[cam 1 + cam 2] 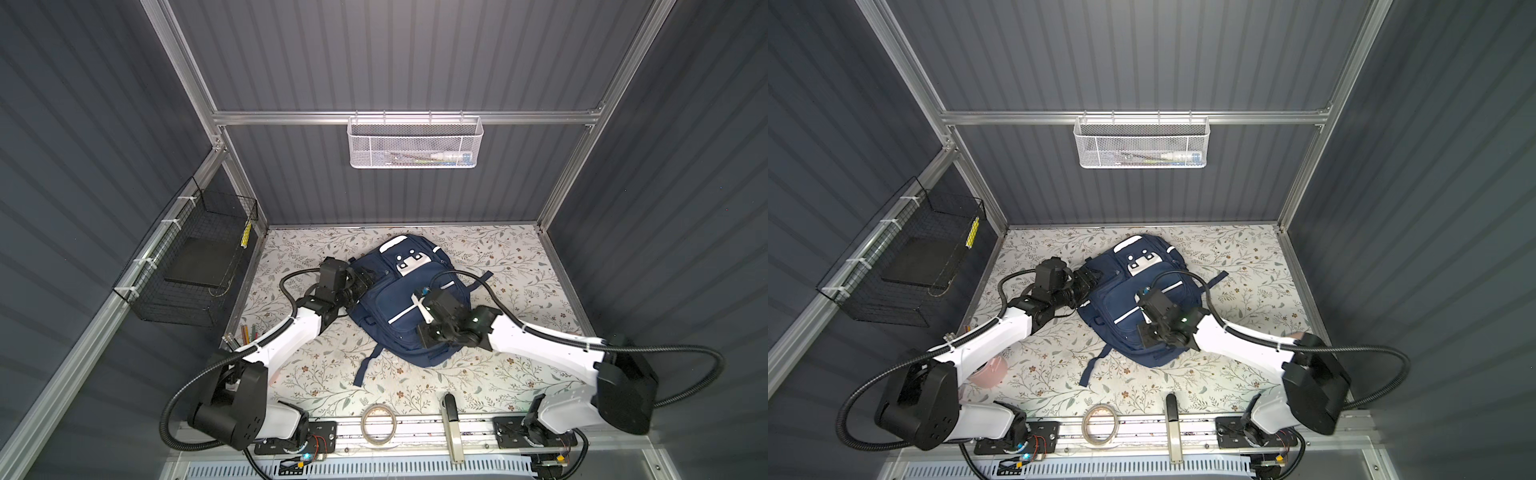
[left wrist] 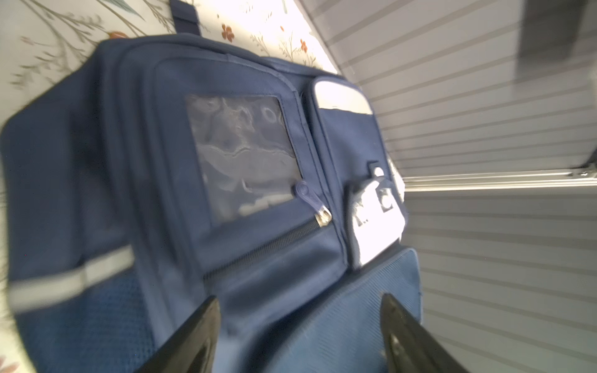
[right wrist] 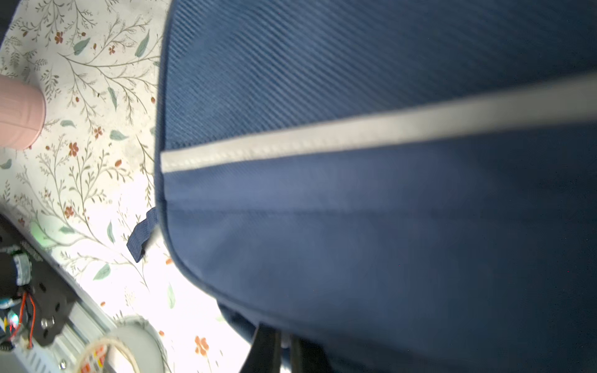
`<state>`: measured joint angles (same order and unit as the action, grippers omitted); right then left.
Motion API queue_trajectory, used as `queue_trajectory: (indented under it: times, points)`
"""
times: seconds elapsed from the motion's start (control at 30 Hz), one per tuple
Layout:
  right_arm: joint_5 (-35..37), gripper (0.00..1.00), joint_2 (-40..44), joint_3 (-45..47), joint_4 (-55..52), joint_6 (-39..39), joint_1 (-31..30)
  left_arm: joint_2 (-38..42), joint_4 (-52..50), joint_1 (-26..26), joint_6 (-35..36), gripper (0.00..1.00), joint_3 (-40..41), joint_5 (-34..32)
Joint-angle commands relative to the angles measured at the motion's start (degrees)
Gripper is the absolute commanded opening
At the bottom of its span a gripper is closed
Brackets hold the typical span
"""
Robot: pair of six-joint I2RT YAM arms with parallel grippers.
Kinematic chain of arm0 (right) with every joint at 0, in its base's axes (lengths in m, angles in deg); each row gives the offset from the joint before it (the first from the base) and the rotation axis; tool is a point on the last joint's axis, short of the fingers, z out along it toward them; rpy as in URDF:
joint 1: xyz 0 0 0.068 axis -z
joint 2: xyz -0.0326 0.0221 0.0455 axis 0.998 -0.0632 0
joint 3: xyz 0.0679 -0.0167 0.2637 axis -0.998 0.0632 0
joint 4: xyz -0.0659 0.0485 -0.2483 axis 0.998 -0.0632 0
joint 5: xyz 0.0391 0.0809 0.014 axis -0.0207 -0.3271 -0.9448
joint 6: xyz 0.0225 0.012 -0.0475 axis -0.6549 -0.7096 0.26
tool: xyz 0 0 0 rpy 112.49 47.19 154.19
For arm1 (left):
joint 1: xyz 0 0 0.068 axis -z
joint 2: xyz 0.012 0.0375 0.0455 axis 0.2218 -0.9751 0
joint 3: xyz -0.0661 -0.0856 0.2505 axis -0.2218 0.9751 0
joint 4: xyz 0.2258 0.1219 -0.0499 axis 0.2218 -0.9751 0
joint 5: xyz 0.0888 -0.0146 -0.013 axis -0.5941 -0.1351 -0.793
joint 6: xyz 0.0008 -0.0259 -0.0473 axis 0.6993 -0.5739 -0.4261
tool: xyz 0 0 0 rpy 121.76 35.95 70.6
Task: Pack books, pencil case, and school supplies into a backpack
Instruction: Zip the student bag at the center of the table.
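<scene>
The backpack (image 1: 401, 311) lies slanted under my still-open left gripper, so my right gripper should swing the backpack's lower edge to the left and turn the backpack straight before zipping.
The navy backpack (image 1: 399, 299) (image 1: 1125, 303) lies flat in the middle of the floral table, its white patch toward the back wall. My left gripper (image 1: 365, 282) (image 1: 1090, 276) is at its left upper side. In the left wrist view this gripper (image 2: 298, 297) is open, its fingers wide apart over the backpack (image 2: 252, 161) fabric below a zipped pocket. My right gripper (image 1: 428, 338) (image 1: 1148, 336) is over the lower right part. In the right wrist view it (image 3: 286, 339) is shut at the backpack (image 3: 355, 226) edge; what it pinches, if anything, is unclear. No books or pencil case show.
A tape roll (image 1: 378, 424) (image 3: 129, 342) and a black-handled tool (image 1: 451, 428) lie at the front edge. A pink cup (image 1: 994, 372) stands under my left arm. A black wire basket (image 1: 187, 266) hangs on the left wall, a white mesh basket (image 1: 415, 143) on the back wall.
</scene>
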<state>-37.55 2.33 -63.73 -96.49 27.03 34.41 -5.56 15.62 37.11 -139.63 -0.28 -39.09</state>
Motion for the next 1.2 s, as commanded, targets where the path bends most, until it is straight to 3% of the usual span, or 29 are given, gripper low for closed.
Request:
queue_trajectory:
  times: [0.0, 0.2, 0.43, 0.5, 0.63, 0.67, 0.8, 0.97, 1.17]
  points:
    - [-0.6, 0.0, -5.9, -6.8, 5.1, -3.0, -1.4, 7.2, -2.8, 0.9, -4.8, 0.79, 5.9, -0.6]
    - [-1.7, 0.0, -12.0, -14.6, 6.1, -3.1, -3.2, 14.3, -1.6, 5.4, -13.0, 0.73, 13.1, -2.1]
    - [-2.8, 0.0, -11.5, -13.5, 7.2, -4.1, -4.5, 7.7, -0.8, 10.3, -15.0, 0.7, 10.9, -7.3]
    - [-2.8, 0.0, -11.1, -12.6, 7.6, -3.5, -4.9, 6.4, 0.4, 10.5, -14.4, 0.54, 10.5, -8.5]
    - [-3.1, 0.0, -10.5, -10.8, 6.8, -4.0, -5.2, 4.4, -1.2, 10.5, -12.6, 0.08, 7.7, -9.0]
    - [-2.5, 0.0, -9.9, -10.2, 6.4, -3.9, -5.2, 4.3, -1.7, 10.5, -12.1, 0.0, 7.3, -8.9]
    - [1.4, 0.0, -6.7, -7.0, 2.7, -1.7, -3.3, 6.1, -5.8, 10.4, -10.9, 0.0, 7.5, -10.0]
    - [1.2, 0.0, -1.0, -1.3, 1.6, 0.2, 2.3, 9.4, -10.1, 9.5, -8.8, 0.0, 8.2, -11.2]
    - [1.1, 0.0, 4.2, 2.9, 0.0, 3.6, 9.5, 11.7, -12.5, 4.9, -6.9, 0.0, 8.7, -8.5]
